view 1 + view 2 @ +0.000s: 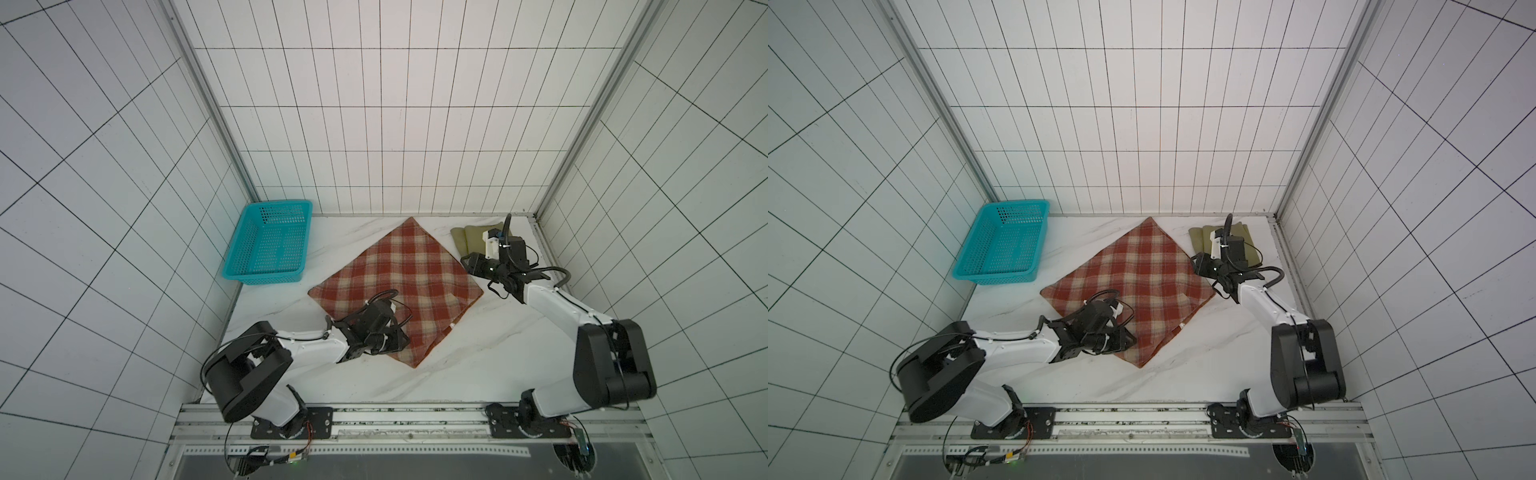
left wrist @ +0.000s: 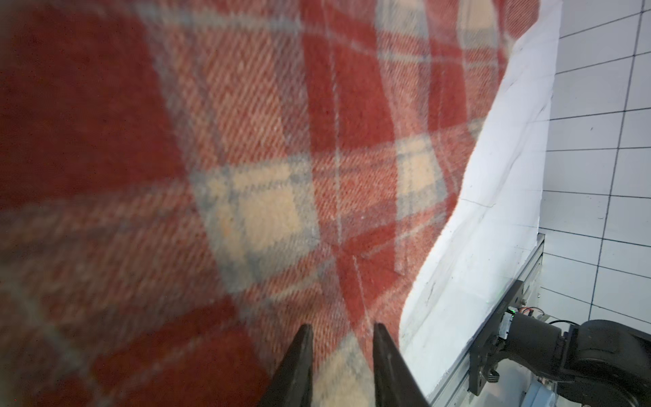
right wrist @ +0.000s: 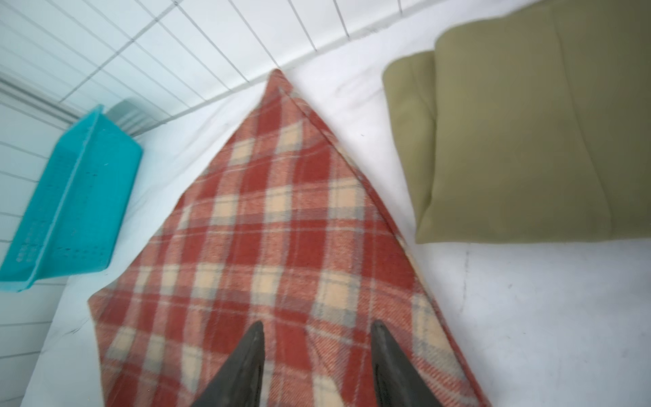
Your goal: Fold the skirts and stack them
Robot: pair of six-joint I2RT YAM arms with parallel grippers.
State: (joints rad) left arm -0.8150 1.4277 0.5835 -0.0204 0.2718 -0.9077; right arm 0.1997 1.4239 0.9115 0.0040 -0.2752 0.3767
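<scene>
The plaid skirt's near corner (image 1: 415, 360) is lying flat and free. I keep my right gripper's open fingers moving toward that corner until they straddle the plaid skirt's edge (image 1: 410, 364).
The red-and-cream plaid skirt (image 1: 399, 286) (image 1: 1133, 286) lies folded flat as a diamond in the middle of the white table. My left gripper (image 1: 401, 340) (image 2: 341, 327) is low over its near-left edge, jaws a little apart, with only flat plaid (image 2: 281, 176) showing between the fingers. My right gripper (image 1: 465, 262) (image 3: 318, 326) hovers open above the plaid skirt's (image 3: 274, 229) right corner and holds nothing. The olive-khaki skirt (image 1: 469, 241) (image 1: 1200, 239) (image 3: 521, 141) sits folded at the back right, partly hidden by the right wrist in both top views.
A teal perforated basket (image 1: 262, 276) (image 1: 996, 276) (image 3: 70, 197) stands at the back left. Tiled walls close in three sides. An aluminium rail (image 1: 407, 419) carrying both arm bases runs along the front edge.
</scene>
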